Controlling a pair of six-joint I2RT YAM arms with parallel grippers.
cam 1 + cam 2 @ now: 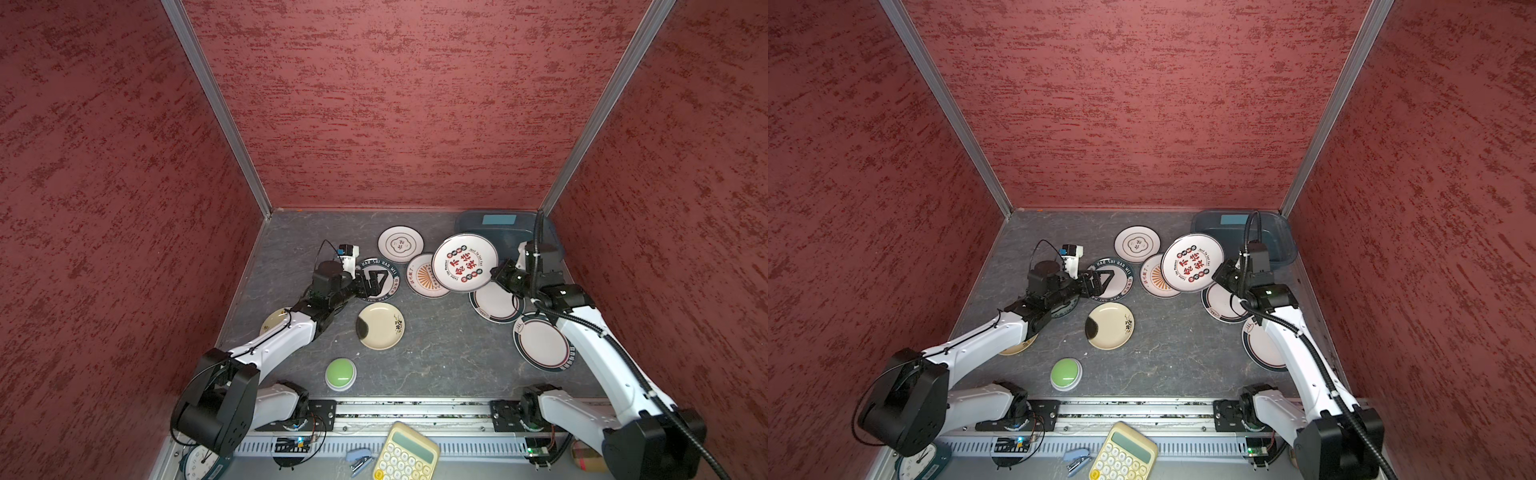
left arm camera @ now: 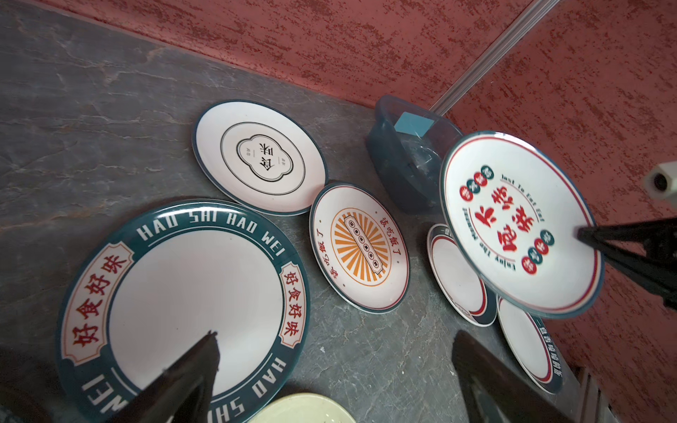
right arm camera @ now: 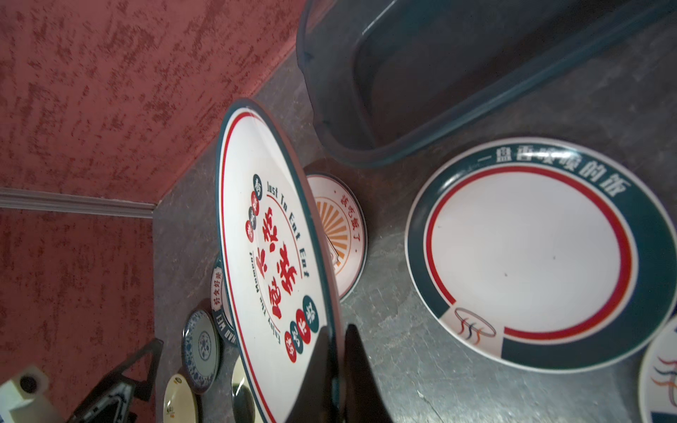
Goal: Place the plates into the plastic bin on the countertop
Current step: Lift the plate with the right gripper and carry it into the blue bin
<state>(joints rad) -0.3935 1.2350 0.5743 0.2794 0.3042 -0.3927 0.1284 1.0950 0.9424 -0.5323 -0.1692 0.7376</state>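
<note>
The red-character plate's printed side (image 1: 464, 262) is up and the plastic bin (image 1: 507, 239) is empty, so my right gripper should keep going over the bin and let go near its bottom.
My right gripper (image 3: 339, 329) is shut on the rim of a white plate with red characters (image 1: 464, 262) and holds it tilted above the countertop (image 1: 436, 353), just in front of the plastic bin (image 1: 498, 232). The bin (image 3: 476, 73) looks empty. My left gripper (image 2: 334, 335) hangs open over the edge of the green-rimmed "HAO SHI HAO WEI" plate (image 2: 183, 300), holding nothing. Flat on the countertop lie a quatrefoil plate (image 1: 400, 244), an orange sunburst plate (image 1: 422, 276), a cream-yellow plate (image 1: 380, 326) and three green-rimmed plates (image 1: 494, 305) (image 1: 540, 343).
A green dome button (image 1: 340, 374) sits near the front. A cream plate (image 1: 274, 322) and a blue-patterned plate (image 3: 201, 346) lie under the left arm. A calculator (image 1: 405, 455), stapler (image 1: 359, 459) and clock (image 1: 199, 463) lie beyond the front rail. Red walls close three sides.
</note>
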